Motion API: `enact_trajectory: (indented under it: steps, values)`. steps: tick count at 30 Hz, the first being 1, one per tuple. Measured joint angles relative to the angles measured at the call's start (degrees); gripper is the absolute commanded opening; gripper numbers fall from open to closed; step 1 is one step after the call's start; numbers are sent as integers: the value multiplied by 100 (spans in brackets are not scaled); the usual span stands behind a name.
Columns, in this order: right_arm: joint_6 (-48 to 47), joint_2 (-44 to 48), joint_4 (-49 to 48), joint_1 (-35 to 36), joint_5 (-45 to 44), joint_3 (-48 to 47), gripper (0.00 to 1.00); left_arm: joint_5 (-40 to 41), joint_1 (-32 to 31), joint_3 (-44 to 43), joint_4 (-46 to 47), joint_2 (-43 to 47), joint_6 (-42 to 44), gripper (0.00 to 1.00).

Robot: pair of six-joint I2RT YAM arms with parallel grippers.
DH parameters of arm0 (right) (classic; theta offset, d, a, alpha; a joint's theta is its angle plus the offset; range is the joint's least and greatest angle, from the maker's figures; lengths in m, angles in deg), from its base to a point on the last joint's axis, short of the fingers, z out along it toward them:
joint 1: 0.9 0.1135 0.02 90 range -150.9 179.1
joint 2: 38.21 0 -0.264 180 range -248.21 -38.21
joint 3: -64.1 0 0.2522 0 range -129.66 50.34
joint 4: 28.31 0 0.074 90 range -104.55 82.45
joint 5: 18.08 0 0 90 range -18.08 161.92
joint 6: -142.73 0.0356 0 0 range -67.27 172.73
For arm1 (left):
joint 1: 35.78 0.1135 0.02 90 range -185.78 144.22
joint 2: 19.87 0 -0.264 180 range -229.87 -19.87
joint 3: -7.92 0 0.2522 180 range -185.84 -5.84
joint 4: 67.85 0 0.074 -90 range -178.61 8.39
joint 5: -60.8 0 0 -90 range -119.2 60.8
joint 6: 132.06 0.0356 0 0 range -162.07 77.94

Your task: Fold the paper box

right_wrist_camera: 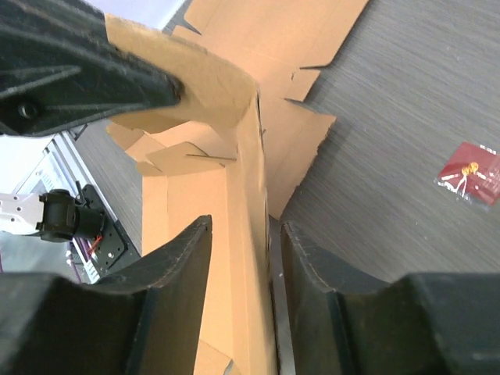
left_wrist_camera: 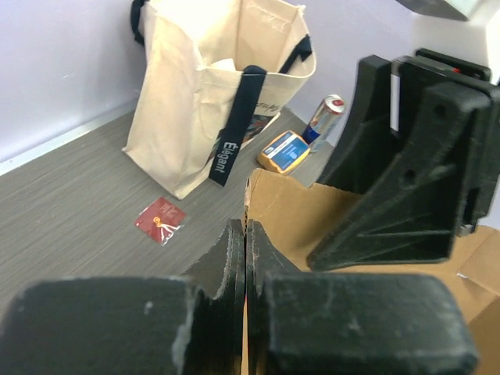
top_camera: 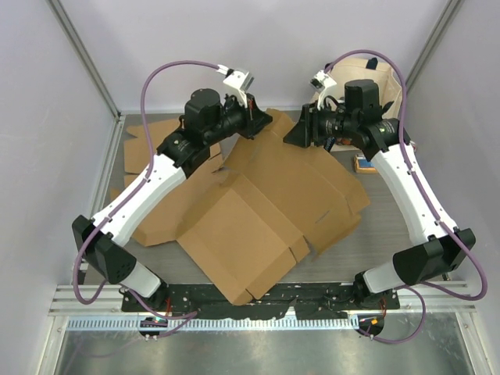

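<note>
The box's side (top_camera: 209, 203) is leaning low and both grippers are crowding the raised flap's edge (top_camera: 276, 123). My right gripper should hold the flap and my left gripper should reach for the box's side.
The brown cardboard box (top_camera: 258, 203) lies unfolded and partly creased across the table. My left gripper (top_camera: 258, 121) is at the sheet's far edge, shut on the thin edge of a raised flap (left_wrist_camera: 289, 211), seen between its jaws in the left wrist view (left_wrist_camera: 246, 230). My right gripper (top_camera: 298, 131) faces it close by and also shows in the left wrist view (left_wrist_camera: 406, 172). In the right wrist view (right_wrist_camera: 244, 230) its jaws stand apart on either side of the same upright flap (right_wrist_camera: 250, 187), without pinching it.
A cream tote bag (top_camera: 367, 78) stands at the back right, with a drink can (left_wrist_camera: 324, 117) and a small orange and blue box (top_camera: 364, 163) beside it. A red card (right_wrist_camera: 471, 173) lies on the table. More flat cardboard (top_camera: 152, 144) lies at the left.
</note>
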Motion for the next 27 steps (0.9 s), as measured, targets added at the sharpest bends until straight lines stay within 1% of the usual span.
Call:
enact_trajectory:
  steps: [2, 3, 5, 6, 9, 10, 13, 14, 20, 24, 27]
  values:
    - [15, 114, -39, 2, -103, 205, 48, 96, 4, 153, 52, 55, 0, 0]
    - [17, 170, -50, 2, -144, 304, 46, 125, 7, 201, 59, 72, 2, 0]
    - [35, 306, -76, 2, -243, 509, 37, 149, 7, 249, 68, 96, 2, 0]
    - [50, 350, -90, 2, -297, 581, 24, 149, 7, 273, 83, 114, 2, 0]
    - [120, 411, -138, 0, -428, 680, 1, 151, 7, 354, 83, 205, 2, 0]
    - [153, 415, -162, 0, -413, 682, 1, 151, 4, 372, 87, 227, 0, 8]
    - [236, 417, -221, 52, -385, 682, 1, 120, 11, 402, 107, 232, -55, 39]
    - [269, 417, -240, 68, -424, 682, 1, 70, 26, 407, 114, 232, -131, 41]
    - [337, 404, -254, 48, -597, 682, 1, -490, 26, 442, 564, 192, -715, 49]
    - [385, 393, -256, 48, -568, 680, 1, -758, 22, 560, 951, 105, -1058, 50]
    - [409, 369, -278, 48, -553, 669, 1, -872, 22, 544, 1091, -103, -1228, 47]
